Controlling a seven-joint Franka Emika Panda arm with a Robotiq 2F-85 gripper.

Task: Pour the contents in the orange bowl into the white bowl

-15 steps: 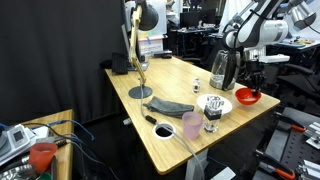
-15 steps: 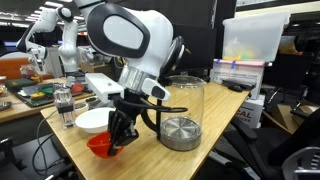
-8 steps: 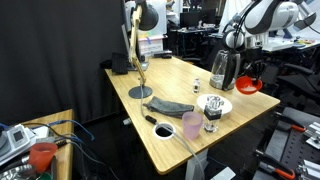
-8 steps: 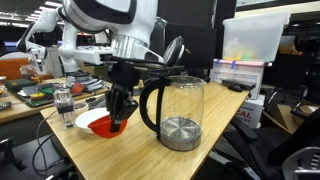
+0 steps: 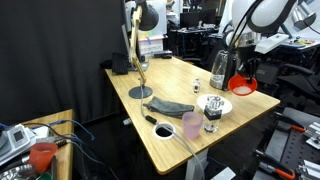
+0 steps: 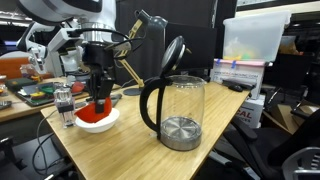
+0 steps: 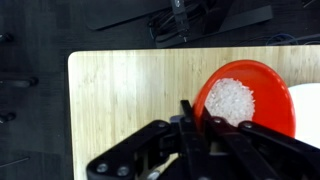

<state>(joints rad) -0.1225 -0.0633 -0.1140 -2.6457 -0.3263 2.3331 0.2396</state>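
The orange bowl is hanging next to the white bowl, mostly over the wood. Next, my gripper needs to move it level over the white bowl before tipping it.
My gripper is shut on the rim of the orange bowl and holds it in the air. White granules lie inside it. In both exterior views the orange bowl hangs tilted just above and beside the white bowl. In the wrist view only a white edge of the white bowl shows at the right. The gripper's fingers reach straight down onto the bowl.
A glass kettle stands close by on the wooden table. A clear glass, a pink cup, a small bottle and a desk lamp also stand on it. The table edge is near the bowls.
The gripper has lifted the orange bowl off the table and carried it over toward the white bowl.
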